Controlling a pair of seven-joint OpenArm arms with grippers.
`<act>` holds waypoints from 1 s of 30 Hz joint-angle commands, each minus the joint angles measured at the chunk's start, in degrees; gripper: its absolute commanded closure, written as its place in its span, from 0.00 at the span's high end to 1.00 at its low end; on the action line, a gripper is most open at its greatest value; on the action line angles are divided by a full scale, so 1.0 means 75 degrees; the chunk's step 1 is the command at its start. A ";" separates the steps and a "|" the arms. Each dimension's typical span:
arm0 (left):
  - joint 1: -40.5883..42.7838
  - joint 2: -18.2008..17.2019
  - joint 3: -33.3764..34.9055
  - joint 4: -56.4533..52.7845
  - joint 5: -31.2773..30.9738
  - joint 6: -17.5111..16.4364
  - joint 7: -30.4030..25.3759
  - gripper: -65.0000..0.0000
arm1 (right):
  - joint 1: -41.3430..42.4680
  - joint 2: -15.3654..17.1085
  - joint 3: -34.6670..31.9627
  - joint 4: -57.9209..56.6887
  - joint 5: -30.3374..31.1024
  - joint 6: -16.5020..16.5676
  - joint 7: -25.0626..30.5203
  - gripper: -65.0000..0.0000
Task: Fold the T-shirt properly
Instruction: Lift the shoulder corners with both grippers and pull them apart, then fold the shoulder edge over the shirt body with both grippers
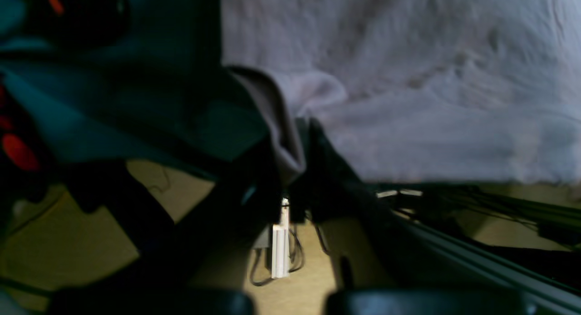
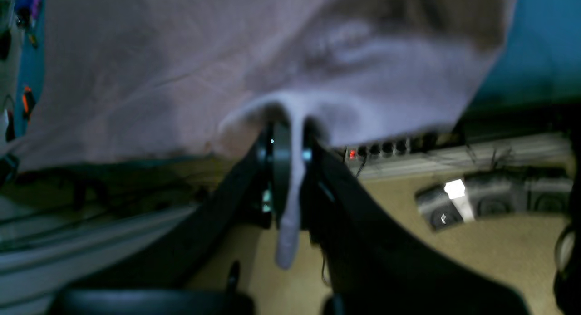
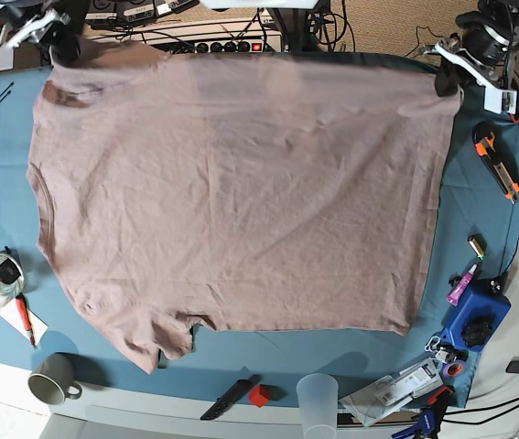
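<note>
The T-shirt's near edge (image 3: pixel 268 58) is pulled tight at the edge of the teal cloth, so my left gripper and my right gripper should fold it outward onto the T-shirt's middle (image 3: pixel 241 215).
The mauve-taupe T-shirt (image 3: pixel 241 183) is spread wrinkled over the teal table cloth (image 3: pixel 483 219), its near corners lifted. Its collar side is to the right, its hem to the left, and one sleeve (image 3: pixel 154 338) is at the far right. My right gripper (image 3: pixel 62 50) is at the shirt's near right corner. In the right wrist view it (image 2: pixel 290 169) is shut on a pinched fold of the T-shirt (image 2: pixel 181 70). My left gripper (image 3: pixel 447 82) is at the near left corner. In the left wrist view it (image 1: pixel 295 163) is shut on the T-shirt's edge (image 1: pixel 408 79).
An orange utility knife (image 3: pixel 497 163), a purple tube (image 3: pixel 460 286) and a blue object (image 3: pixel 476 320) lie at the left. A mug (image 3: pixel 53 378), a clear cup (image 3: pixel 318 395), a black knife (image 3: pixel 227 398) and a red block (image 3: pixel 258 395) are along the far edge. A power strip (image 3: pixel 227 43) lies beyond the near edge.
</note>
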 commanded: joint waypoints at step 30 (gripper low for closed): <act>-0.0656 -0.0067 0.1594 0.0052 0.2250 0.1090 -0.1195 0.00 | 0.1999 0.1265 -0.0055 0.0379 -0.2751 0.0010 0.1612 0.00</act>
